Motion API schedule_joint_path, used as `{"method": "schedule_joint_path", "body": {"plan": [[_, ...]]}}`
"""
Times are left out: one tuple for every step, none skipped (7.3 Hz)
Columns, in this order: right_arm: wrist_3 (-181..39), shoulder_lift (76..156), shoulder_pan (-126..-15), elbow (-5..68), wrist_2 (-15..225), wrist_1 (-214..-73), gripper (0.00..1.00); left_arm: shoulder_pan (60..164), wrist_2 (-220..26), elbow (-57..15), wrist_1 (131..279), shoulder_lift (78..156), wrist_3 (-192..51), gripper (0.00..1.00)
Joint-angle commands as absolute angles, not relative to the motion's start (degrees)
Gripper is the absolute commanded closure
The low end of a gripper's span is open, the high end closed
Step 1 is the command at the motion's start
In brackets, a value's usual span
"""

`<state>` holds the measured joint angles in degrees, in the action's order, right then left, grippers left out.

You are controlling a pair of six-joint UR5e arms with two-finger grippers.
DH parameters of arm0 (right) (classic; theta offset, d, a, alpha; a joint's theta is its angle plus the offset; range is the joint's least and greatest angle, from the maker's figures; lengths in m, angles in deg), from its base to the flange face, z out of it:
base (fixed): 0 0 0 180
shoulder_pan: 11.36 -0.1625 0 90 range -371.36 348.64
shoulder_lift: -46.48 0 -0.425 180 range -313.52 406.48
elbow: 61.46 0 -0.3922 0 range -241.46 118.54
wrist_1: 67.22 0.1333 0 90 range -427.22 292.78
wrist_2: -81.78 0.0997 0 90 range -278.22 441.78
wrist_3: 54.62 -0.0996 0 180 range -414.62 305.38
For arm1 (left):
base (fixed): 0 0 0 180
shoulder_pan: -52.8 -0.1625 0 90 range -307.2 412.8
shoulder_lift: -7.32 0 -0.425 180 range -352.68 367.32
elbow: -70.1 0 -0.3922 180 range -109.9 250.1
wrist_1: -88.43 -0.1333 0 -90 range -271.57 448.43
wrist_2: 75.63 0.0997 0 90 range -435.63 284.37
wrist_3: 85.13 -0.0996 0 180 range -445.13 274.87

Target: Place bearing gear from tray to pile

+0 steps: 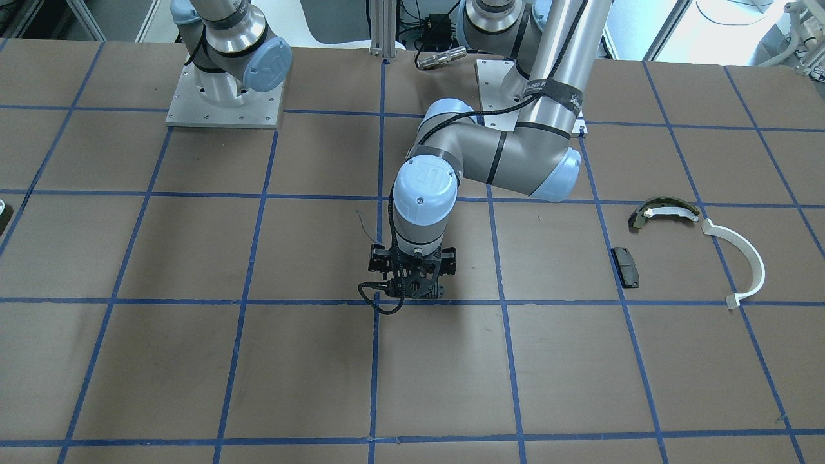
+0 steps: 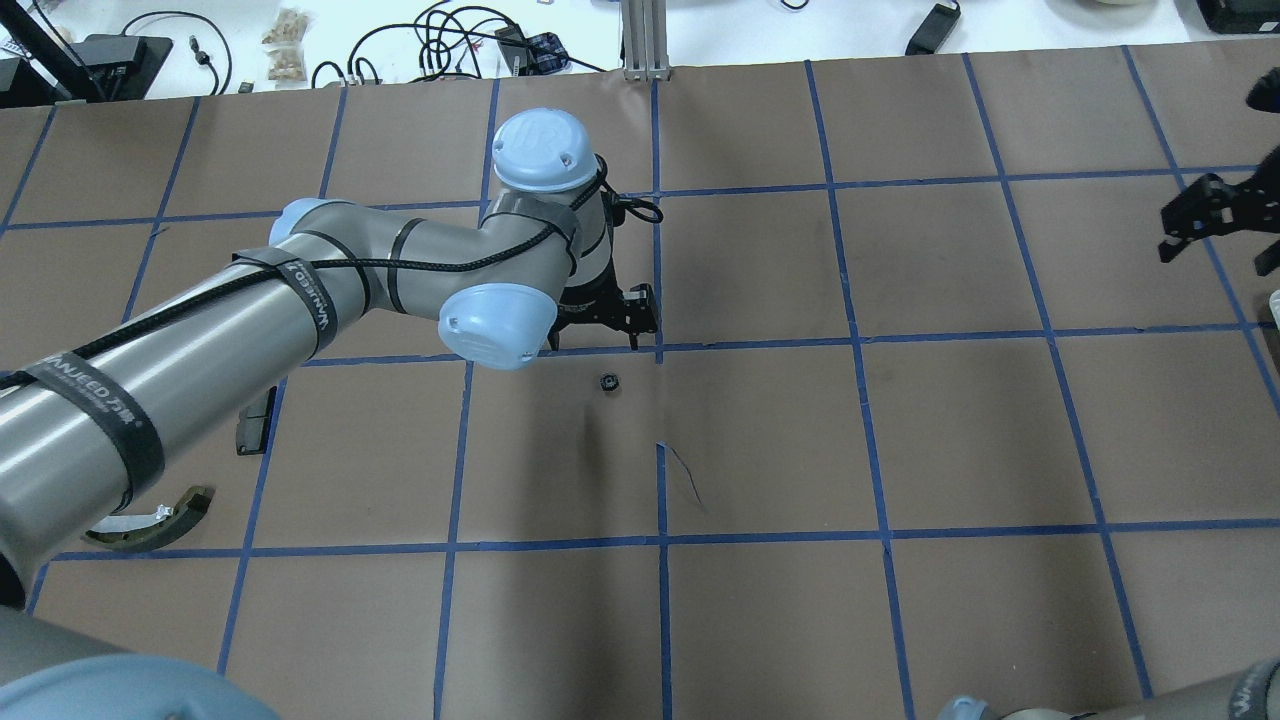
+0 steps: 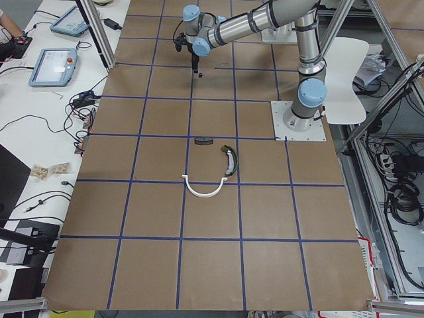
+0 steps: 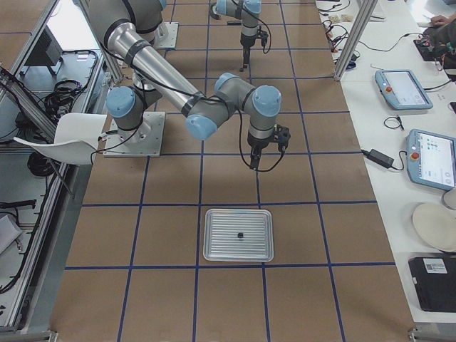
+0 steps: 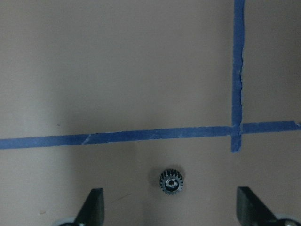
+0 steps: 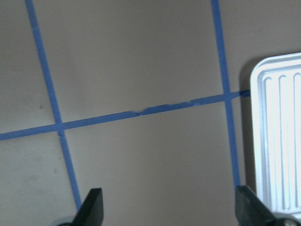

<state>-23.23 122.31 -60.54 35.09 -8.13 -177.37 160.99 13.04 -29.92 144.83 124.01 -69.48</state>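
Observation:
The robot's right gripper should pick up the tray's bearing gear and bring it toward the table's middle, because that gear lies far from the pile and the left gripper.
The bearing gear (image 5: pixel 170 181), small, dark and toothed, lies on the brown table paper near the table's middle (image 2: pixel 609 383). My left gripper (image 5: pixel 172 206) hangs open above it, one finger on each side, not touching; it also shows in the overhead view (image 2: pixel 610 325). The pile lies to my left: olive-and-white brake shoe (image 1: pixel 664 211), white half-ring (image 1: pixel 742 261) and black pad (image 1: pixel 625 267). The metal tray (image 4: pixel 214 239) holds one small dark part (image 4: pixel 241 234). My right gripper (image 6: pixel 171 207) is open and empty beside the tray's edge (image 6: pixel 277 141).
Blue tape lines grid the brown paper. A small tear in the paper (image 2: pixel 685 475) lies near the gear. The arm bases stand on plates at the table's rear (image 1: pixel 222 106). Tablets and cables lie on the side bench (image 4: pixel 427 153).

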Motion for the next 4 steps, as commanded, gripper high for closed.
{"method": "schedule_joint_path", "body": {"plan": [[-12.7,117.9,-52.9,34.5,-8.7,-183.4,0.0,161.3,13.1,-34.0,138.9,124.6,-69.2,0.02],[-10.0,115.7,-50.8,34.3,-8.6,-185.6,0.0,161.3,13.1,-35.4,136.2,124.7,-69.2,0.02],[-8.6,115.2,-48.7,33.8,-8.6,-186.7,0.0,161.3,13.3,-35.2,136.2,124.7,-69.2,0.03],[-7.4,113.6,-47.7,33.2,-8.9,-186.7,0.0,161.3,14.6,-35.2,136.1,124.7,-69.2,0.1]]}}
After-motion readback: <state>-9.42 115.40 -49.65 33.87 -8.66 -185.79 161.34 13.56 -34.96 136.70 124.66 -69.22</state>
